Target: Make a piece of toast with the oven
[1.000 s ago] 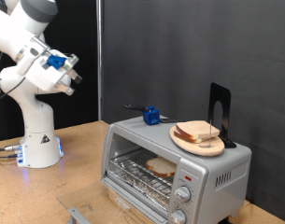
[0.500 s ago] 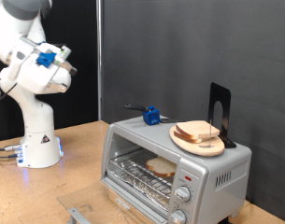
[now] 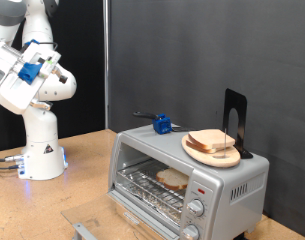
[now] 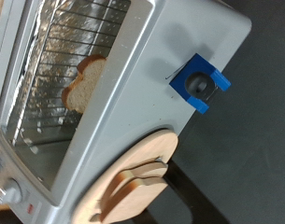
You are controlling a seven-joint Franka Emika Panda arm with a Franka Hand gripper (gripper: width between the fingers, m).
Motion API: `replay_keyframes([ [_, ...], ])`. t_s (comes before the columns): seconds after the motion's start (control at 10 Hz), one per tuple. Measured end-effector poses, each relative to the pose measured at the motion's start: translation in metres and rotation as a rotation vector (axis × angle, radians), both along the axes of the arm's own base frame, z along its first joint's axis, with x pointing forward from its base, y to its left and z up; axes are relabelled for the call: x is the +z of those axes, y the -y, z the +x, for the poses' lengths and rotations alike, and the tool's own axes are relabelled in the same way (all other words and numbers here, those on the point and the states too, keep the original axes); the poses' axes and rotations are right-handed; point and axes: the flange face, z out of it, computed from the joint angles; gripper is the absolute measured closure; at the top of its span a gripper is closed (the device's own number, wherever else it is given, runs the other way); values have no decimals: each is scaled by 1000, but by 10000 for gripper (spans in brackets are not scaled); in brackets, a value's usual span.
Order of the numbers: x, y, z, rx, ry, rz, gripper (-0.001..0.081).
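Note:
I should come down low next to the door's handle and push the door up from below, because the oven's door lies open far below my raised gripper.
The silver toaster oven stands at the exterior view's lower right, and its door seems to be open. A pale bread slice lies on the wire rack inside. It also shows in the wrist view inside the oven. Two more bread slices lie on a round wooden plate on the oven's top. My gripper is high at the exterior view's upper left, far from the oven and holding nothing that I can see. Its fingers do not show in the wrist view.
A small blue block with a dark handle sits on the oven's top, also in the wrist view. A black upright stand is behind the plate. The robot base stands at the left on the wooden table.
The arm has swung towards the exterior view's left, so the gripper has moved further from the oven. The oven, the bread and the plate have not moved.

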Motion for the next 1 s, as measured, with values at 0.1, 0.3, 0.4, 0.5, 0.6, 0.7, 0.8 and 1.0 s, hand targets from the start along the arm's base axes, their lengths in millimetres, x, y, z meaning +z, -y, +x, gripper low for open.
replay_keyframes([
  [0.1, -2, 4, 3, -41, -60, 26, -2],
  [0.3, -16, 21, 19, -95, -164, 41, -2],
  [0.4, -26, 31, 29, -113, -189, 33, -2],
  [0.5, -34, 38, 37, -102, -204, 32, -2],
  [0.6, -43, 47, 44, -78, -223, 49, -2],
  [0.7, -53, 57, 50, -51, -254, 86, -2],
  [0.8, -62, 68, 56, -33, -279, 108, -2],
  [1.0, -83, 82, 68, -31, -288, 91, -2],
])
